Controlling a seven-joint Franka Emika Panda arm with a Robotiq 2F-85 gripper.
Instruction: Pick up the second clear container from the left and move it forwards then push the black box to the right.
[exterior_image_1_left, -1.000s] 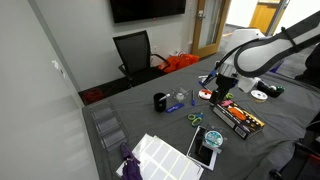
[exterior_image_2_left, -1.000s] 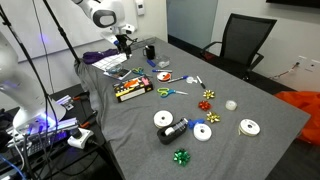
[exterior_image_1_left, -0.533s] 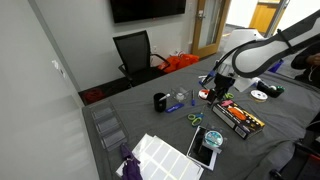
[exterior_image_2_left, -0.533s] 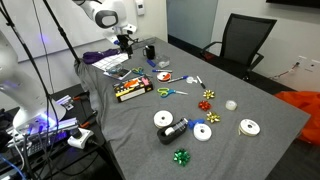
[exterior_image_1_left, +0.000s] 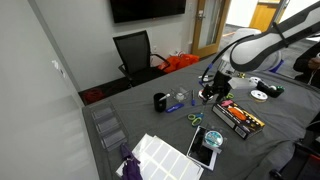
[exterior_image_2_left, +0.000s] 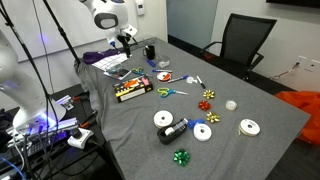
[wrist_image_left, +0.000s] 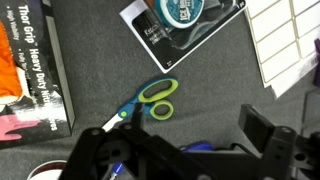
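The long black box (exterior_image_1_left: 239, 119) is lying flat and at a slant with open cloth (exterior_image_1_left: 276, 122) next to it, so I expect the box to turn around as it slides when the robot pushes.
The clear tub with teal-green contents (wrist_image_left: 180, 10) sits on a flat black book-like slab (wrist_image_left: 165, 42) at the top of the wrist view. It also shows in an exterior view (exterior_image_1_left: 212, 138). The long black box (wrist_image_left: 35, 70) with red and orange items lies at the left edge, and it appears in both exterior views (exterior_image_1_left: 238, 118) (exterior_image_2_left: 131, 90). My gripper (wrist_image_left: 180, 150) is open and empty. It hangs above the cloth near the blue-and-green scissors (wrist_image_left: 150, 100), apart from the tub and the box. It also shows in both exterior views (exterior_image_1_left: 215, 92) (exterior_image_2_left: 127, 42).
White sheets (wrist_image_left: 285, 40) lie beside the slab. A black cup (exterior_image_1_left: 160, 101) stands on the grey cloth. Gift bows (exterior_image_2_left: 207, 103) and white tape rolls (exterior_image_2_left: 163, 119) lie at the table's other end. An office chair (exterior_image_1_left: 135, 50) stands behind the table.
The arm has shifted slightly over the scissors area. The tub, the black box and the other items have not moved.
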